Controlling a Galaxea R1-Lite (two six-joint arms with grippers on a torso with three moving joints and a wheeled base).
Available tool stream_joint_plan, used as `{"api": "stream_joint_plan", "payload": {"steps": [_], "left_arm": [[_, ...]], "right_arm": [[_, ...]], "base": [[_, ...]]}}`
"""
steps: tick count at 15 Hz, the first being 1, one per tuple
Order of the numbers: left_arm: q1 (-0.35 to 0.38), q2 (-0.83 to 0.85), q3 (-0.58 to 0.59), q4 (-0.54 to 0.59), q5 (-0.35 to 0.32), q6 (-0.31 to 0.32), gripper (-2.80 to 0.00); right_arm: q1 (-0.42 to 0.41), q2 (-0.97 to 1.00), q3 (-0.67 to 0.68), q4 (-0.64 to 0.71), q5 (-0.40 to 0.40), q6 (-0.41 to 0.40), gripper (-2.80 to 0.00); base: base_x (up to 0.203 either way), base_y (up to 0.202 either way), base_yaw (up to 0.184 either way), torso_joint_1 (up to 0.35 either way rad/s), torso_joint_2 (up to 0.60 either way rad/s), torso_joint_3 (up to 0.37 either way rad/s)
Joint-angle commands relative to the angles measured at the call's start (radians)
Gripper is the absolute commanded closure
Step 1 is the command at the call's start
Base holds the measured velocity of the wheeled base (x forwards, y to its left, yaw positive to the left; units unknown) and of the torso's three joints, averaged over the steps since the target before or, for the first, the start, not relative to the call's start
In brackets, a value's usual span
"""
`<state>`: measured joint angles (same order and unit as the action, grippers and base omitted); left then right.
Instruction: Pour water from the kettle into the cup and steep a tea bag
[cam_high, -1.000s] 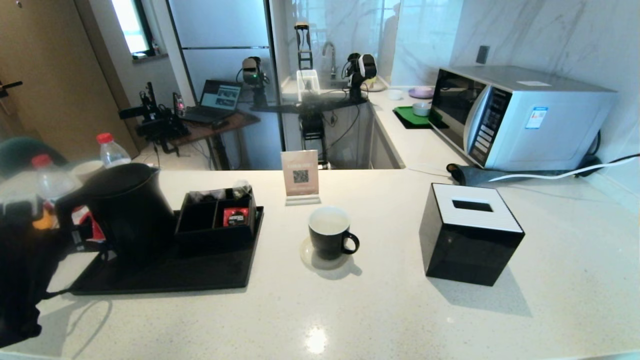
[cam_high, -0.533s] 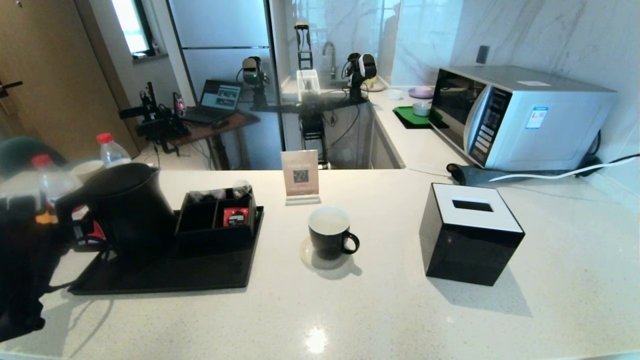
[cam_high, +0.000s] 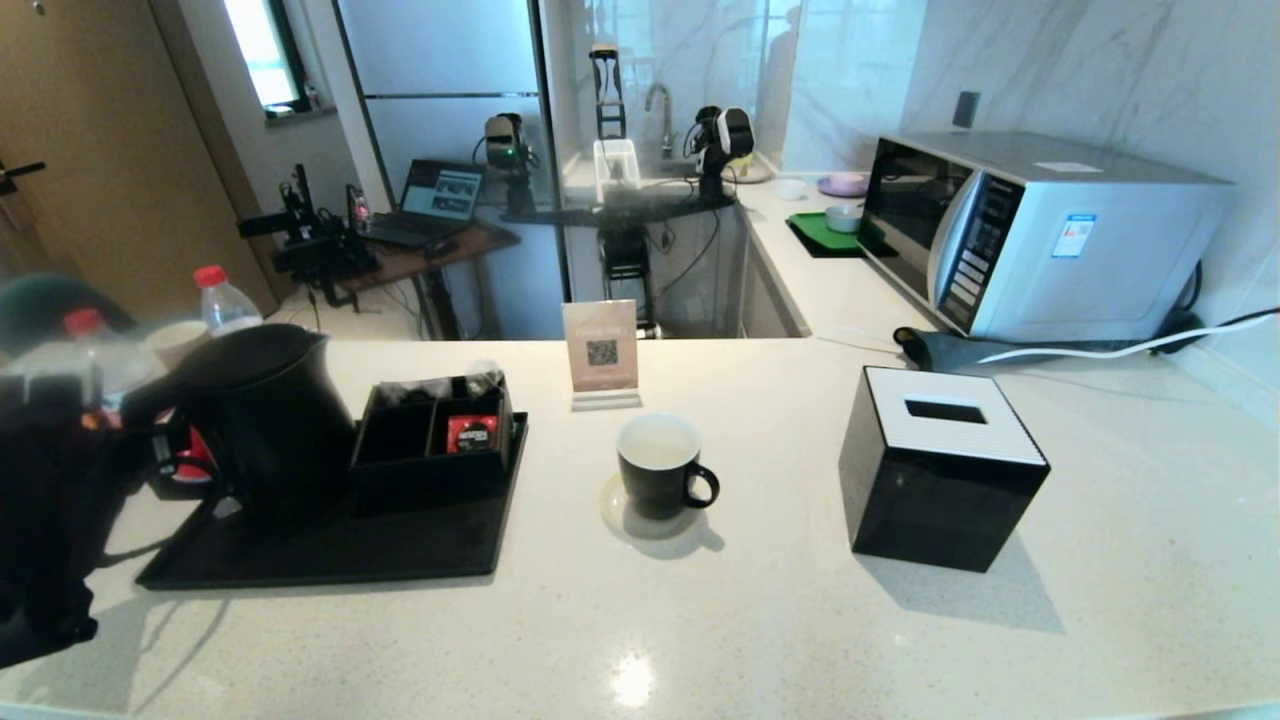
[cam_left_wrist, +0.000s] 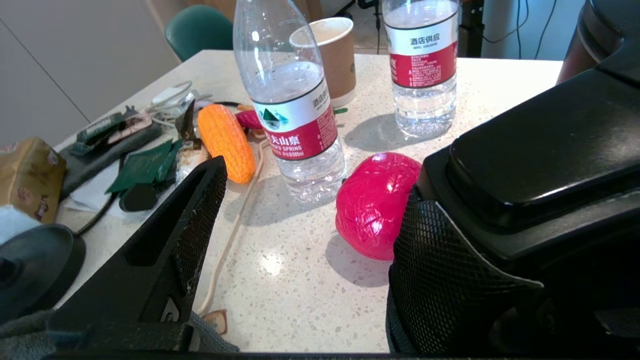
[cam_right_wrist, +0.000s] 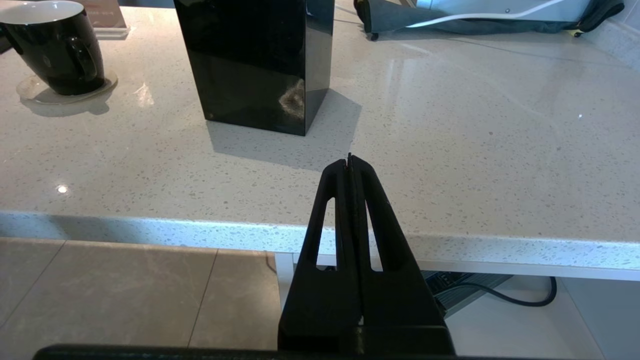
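Note:
The flat lid (cam_high: 256, 348) sits closed across the kettle's rim (cam_high: 310, 346), so it should stay on and tip along with the kettle when the robot tilts the kettle to pour.
The matte-black kettle (cam_high: 262, 420) stands on a black tray (cam_high: 400, 550) at the left of the counter. My left gripper (cam_high: 158, 455) is at its loop handle (cam_left_wrist: 540, 160). It is open, with the kettle's handle between its fingers (cam_left_wrist: 450, 260). The handle lies against the finger on the kettle's side. The black cup (cam_high: 655, 465) with a white inside sits empty on a saucer in the middle of the counter, also in the right wrist view (cam_right_wrist: 55, 47). My right gripper (cam_right_wrist: 350, 162) is shut, low in front of the counter's edge.
A black caddy (cam_high: 430, 435) with sachets stands on the tray beside the kettle. Two water bottles (cam_left_wrist: 295, 100), a tan paper cup (cam_left_wrist: 335, 55), a red foil ball (cam_left_wrist: 372, 200) and a toy corn (cam_left_wrist: 222, 140) crowd the far left. A black tissue box (cam_high: 940, 470) stands right of the cup.
My left arm has pushed in toward the kettle's handle, and the kettle has shifted a little to the right. The cup and the right gripper have not moved.

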<state>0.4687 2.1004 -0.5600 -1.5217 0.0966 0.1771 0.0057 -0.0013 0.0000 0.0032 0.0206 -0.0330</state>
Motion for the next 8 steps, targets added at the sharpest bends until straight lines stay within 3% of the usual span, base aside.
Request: {"api": "stream_joint_plan", "payload": {"steps": [1,8], "left_arm": [[-0.009,0.002,-0.001,-0.048,0.000,0.012,-2.80],[-0.020,0.004,-0.012,-0.048,-0.026,0.015,-2.80]], "right_arm": [[0.000,0.001,0.000,0.000,0.001,-0.001,0.00],[0.000,0.001,0.000,0.000,0.001,-0.001,0.00]], "base": [[0.000,0.000,0.000,0.000,0.00,0.000],[0.000,0.000,0.000,0.000,0.00,0.000]]}}
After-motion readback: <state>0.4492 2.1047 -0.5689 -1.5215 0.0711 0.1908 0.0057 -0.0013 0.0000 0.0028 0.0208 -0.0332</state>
